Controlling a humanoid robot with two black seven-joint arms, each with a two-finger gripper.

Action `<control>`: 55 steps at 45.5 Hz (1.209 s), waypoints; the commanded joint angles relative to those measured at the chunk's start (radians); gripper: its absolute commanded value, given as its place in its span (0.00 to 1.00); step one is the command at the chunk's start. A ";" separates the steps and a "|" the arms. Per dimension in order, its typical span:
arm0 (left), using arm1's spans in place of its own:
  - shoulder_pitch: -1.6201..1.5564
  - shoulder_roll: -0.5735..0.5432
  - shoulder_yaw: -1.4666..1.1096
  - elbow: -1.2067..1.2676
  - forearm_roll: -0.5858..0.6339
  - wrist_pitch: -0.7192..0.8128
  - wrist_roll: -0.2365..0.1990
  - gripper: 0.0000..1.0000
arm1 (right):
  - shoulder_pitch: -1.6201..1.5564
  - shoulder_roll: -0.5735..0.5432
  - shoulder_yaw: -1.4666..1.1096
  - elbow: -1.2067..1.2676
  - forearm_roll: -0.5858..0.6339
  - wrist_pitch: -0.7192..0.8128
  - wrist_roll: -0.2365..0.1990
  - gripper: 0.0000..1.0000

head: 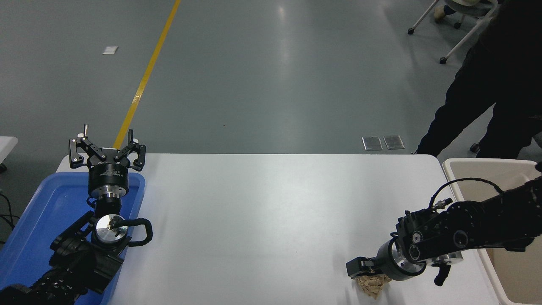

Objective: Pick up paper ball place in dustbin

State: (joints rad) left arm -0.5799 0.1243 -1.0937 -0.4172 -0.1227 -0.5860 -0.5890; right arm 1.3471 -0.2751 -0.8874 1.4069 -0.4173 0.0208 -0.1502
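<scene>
I can see dense creases bunch the tan paper ball below my right gripper, so I expect the paper ball to stay wadded and bulge past my fingers when lifted.
The tan crumpled paper ball lies on the white table near the front right. My right gripper is down on top of the ball, open, with one black finger at the ball's left side; the other finger is hidden behind the wrist. The top of the ball is covered by the gripper. The cream dustbin stands just past the table's right edge, under my right forearm. My left gripper is open and parked at the far left, over the blue tray.
A shallow blue tray lies at the table's left end under my left arm. A person in black stands at the far right, behind the dustbin. A wheeled chair stands at the top right.
</scene>
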 commanded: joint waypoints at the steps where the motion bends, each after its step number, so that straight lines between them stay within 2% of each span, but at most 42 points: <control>1: 0.000 0.000 0.000 0.000 0.000 0.000 0.000 0.99 | -0.029 0.023 -0.004 -0.020 -0.005 -0.035 0.000 0.90; 8: 0.000 0.000 0.000 0.000 0.000 0.000 0.000 0.99 | -0.036 0.034 -0.004 -0.037 -0.005 -0.041 0.000 0.85; 13: 0.000 0.000 0.000 0.000 0.000 0.000 0.000 0.99 | -0.036 0.034 -0.004 -0.040 -0.005 -0.047 0.000 0.74; 18: 0.000 0.000 0.000 0.000 0.000 0.000 0.000 0.99 | -0.042 0.039 -0.005 -0.046 -0.005 -0.058 0.000 0.49; 24: 0.000 0.000 0.000 0.000 0.000 0.000 0.000 0.99 | -0.043 0.043 -0.012 -0.046 -0.005 -0.061 -0.002 0.40; 33: 0.000 0.000 0.000 0.000 0.000 0.000 0.000 0.99 | -0.036 0.037 -0.016 -0.040 -0.005 -0.058 0.001 0.01; 37: 0.000 0.000 0.000 0.000 0.000 0.000 0.000 0.99 | -0.016 0.020 -0.018 -0.017 -0.001 -0.053 0.001 0.00; 45: -0.001 0.000 0.000 0.000 0.000 0.000 0.001 0.99 | 0.108 -0.090 -0.021 0.118 0.003 -0.042 0.001 0.00; 55: -0.001 0.000 0.000 0.000 0.000 0.000 0.001 0.99 | 0.421 -0.216 -0.148 0.271 0.011 -0.013 0.001 0.00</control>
State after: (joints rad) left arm -0.5802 0.1243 -1.0937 -0.4174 -0.1227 -0.5860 -0.5890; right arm 1.4939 -0.3732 -0.9331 1.5282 -0.4129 -0.0185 -0.1490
